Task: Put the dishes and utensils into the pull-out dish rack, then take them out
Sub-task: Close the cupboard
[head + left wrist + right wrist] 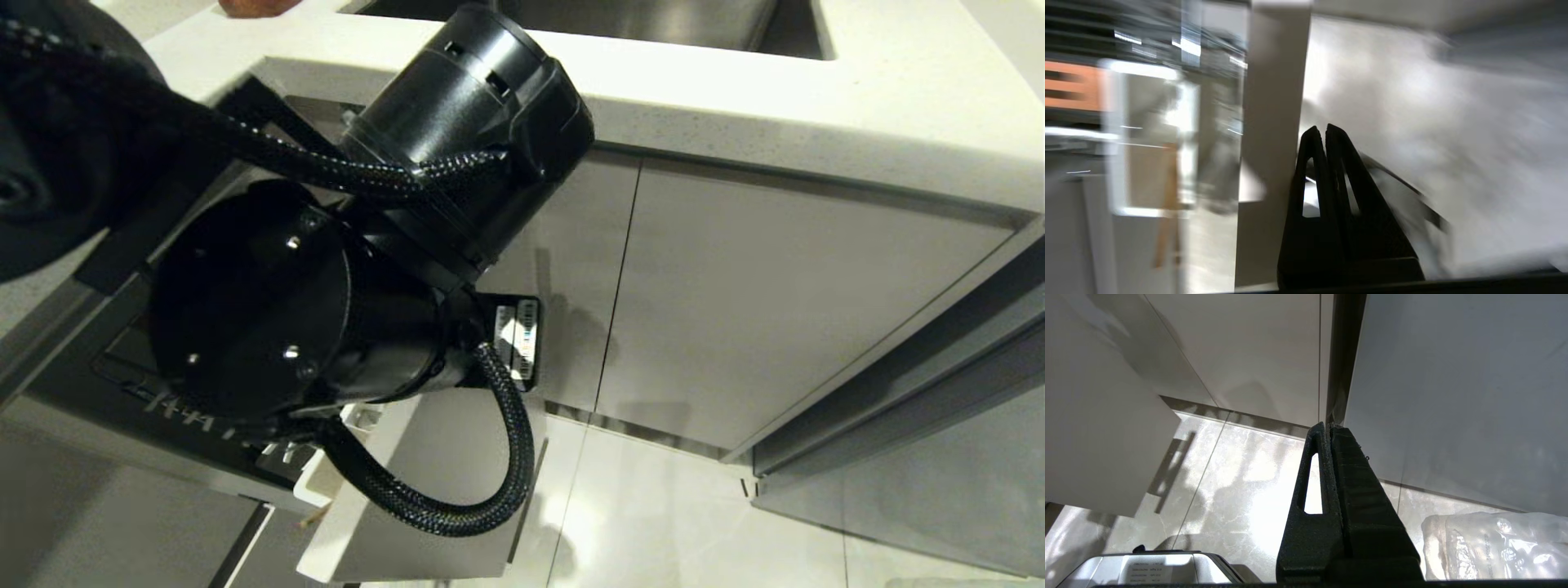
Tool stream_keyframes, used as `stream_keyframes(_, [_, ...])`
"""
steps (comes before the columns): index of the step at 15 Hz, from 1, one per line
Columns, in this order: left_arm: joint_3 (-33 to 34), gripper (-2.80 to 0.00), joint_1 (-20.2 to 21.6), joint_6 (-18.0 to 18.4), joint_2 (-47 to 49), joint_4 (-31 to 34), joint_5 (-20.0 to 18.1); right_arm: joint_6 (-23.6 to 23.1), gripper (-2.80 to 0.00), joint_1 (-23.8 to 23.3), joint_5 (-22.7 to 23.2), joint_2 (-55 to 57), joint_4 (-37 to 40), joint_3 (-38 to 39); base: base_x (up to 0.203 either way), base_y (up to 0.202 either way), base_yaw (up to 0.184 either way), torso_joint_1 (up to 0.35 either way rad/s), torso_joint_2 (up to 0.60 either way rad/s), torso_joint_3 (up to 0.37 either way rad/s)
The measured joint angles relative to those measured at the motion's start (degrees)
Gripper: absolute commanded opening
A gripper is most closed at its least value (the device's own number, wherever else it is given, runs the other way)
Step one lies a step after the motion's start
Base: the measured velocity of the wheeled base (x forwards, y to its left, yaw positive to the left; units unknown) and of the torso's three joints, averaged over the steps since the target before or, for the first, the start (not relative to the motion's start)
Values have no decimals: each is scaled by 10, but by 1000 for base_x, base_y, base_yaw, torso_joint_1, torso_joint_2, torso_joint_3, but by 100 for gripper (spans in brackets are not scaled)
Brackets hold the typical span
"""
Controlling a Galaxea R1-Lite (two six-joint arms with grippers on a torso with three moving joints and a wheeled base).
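Note:
My left gripper needs to turn back and push the front's outer side (441, 452) shut, because it is past the edge of the open dish rack's grey front (344, 529).
My left arm (269, 302) fills the left of the head view and hangs over the pull-out dish rack (196, 420), hiding most of it. Only some prongs, a white caddy corner (326, 482) and the pale grey front (441, 482) show. In the blurred left wrist view my left gripper (1323, 128) is shut with nothing in it, beside the edge of the grey front (1274, 122). The wooden strip (1069, 85) and white caddy (1147, 77) smear past. A light-wood streak (1167, 204) may be the chopsticks. The dishes and the spoon are out of view.
A white countertop (816, 114) with a steel sink (637, 20) runs across the top, and grey cabinet doors (735, 302) stand below it. My right gripper (1329, 425) is parked low, shut, pointing at the tiled floor (1241, 486). A plastic bag (1494, 547) lies near it.

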Motion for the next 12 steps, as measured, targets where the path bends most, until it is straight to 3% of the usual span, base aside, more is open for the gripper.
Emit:
stream_keyframes(2, [5, -280, 16, 0, 0, 21, 91, 0, -280, 0, 0, 0, 0, 0, 0, 0, 0, 0, 0, 0])
stream_keyframes(3, [6, -280, 27, -2, -1, 39, 118, 0, -280, 0, 0, 0, 0, 0, 0, 0, 0, 0, 0, 0])
stream_keyframes(6, [9, -280, 62, -22, -5, 90, 136, 0, -280, 0, 0, 0, 0, 0, 0, 0, 0, 0, 0, 0])
stream_keyframes(12, [16, -280, 207, -49, -22, 128, 148, 0, -280, 0, 0, 0, 0, 0, 0, 0, 0, 0, 0, 0])
